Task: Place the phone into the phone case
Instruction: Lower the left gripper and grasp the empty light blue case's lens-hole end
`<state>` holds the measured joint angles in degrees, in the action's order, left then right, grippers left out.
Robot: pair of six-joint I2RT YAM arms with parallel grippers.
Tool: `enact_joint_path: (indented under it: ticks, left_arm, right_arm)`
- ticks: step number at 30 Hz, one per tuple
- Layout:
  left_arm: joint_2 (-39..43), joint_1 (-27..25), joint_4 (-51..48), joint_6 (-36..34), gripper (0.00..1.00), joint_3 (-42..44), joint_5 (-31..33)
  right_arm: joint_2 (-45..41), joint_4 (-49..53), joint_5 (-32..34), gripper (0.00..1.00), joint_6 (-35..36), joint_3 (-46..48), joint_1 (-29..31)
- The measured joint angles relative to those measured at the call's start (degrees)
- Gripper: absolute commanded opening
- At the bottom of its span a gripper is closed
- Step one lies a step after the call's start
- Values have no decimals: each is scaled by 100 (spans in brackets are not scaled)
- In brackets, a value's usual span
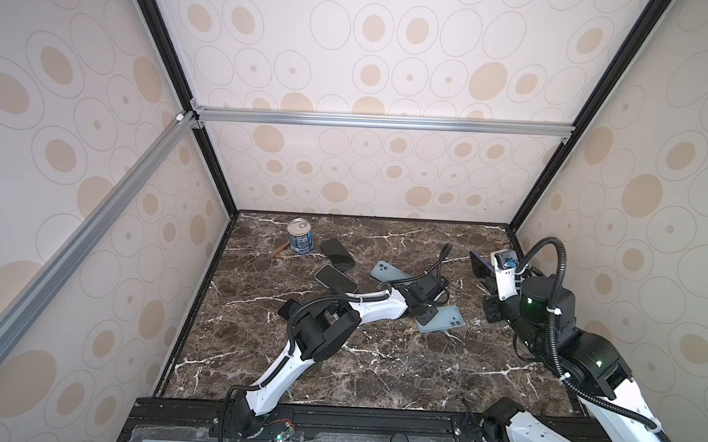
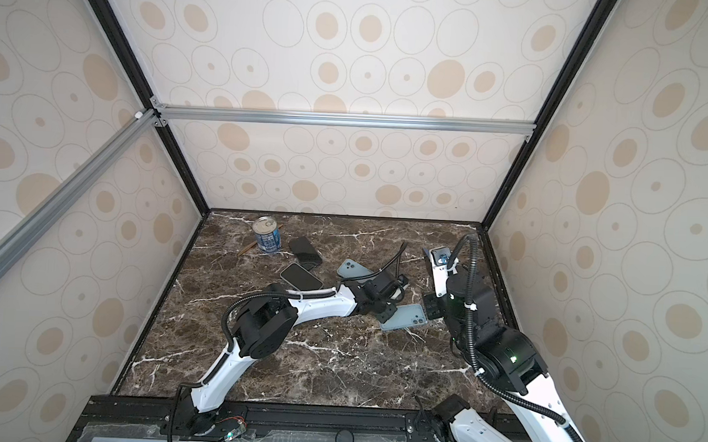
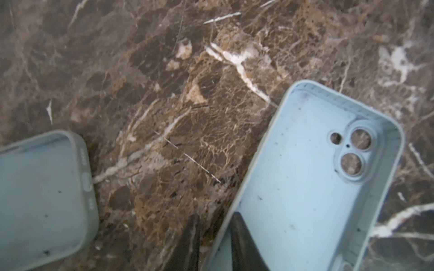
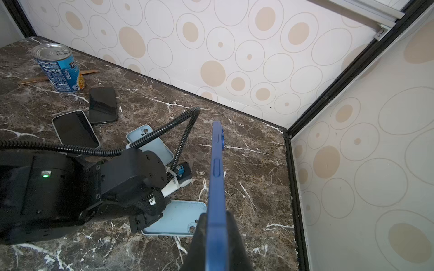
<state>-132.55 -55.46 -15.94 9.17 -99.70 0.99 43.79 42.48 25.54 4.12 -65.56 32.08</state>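
The case's camera holes are toward my right gripper, but the phone's camera points away. My left gripper should turn the case and grab its camera end.
A light blue phone case lies open side up on the marble, its camera holes clear in the left wrist view. My left gripper is open around the case's long side wall, one finger inside and one outside. The blue phone stands edge-on above the table at the right. My right gripper is shut on it. The case lies just below and left of the phone in the right wrist view.
A second light blue case lies behind my left wrist. Further left are a white-rimmed phone and a dark phone. A blue-labelled can and a wooden stick are at the back left. The right wall is close to my right arm.
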Motion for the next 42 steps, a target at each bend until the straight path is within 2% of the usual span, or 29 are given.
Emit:
enact_joint_path:
  ticks: [3, 6, 9, 15, 19, 22, 25, 31, 35, 42]
  left_arm:
    - [374, -4, 42, 232, 9, 573, 83]
    - [885, -4, -13, 608, 13, 1322, 76]
    - [1403, -2, -52, 1069, 16, 2044, -197]
    - [2721, -76, 612, 2103, 28, 4002, -1453]
    - [3132, -166, 1193, 2695, 35, 4721, -2334]
    - [3171, -181, 1296, 2863, 37, 4811, -2820]
    - [3060, -160, 857, 2579, 42, 4319, -2739]
    - [2450, -7, 173, 1025, 50, 2446, -1591]
    - [2109, 157, 205, -42, 51, 2011, -1217]
    - [1097, 468, -192, -1141, 51, 1272, -1182]
  right_arm:
    - [31, 0, -7, 0, 2, -9, -2]
    - [142, 0, -24, 0, 2, -76, 0]
    - [280, -17, -70, 0, 2, -140, -2]
    - [553, -90, -260, 0, -74, -140, 0]
    - [739, -144, -402, 0, -221, -155, 0]
    - [848, -142, -492, 0, -343, -179, 0]
    - [852, -122, -542, 0, -457, -179, 0]
    - [636, -105, -549, 0, -588, -177, -2]
    - [417, -20, -481, 0, -610, -177, 0]
    - [155, 109, -450, 0, -514, -208, 0]
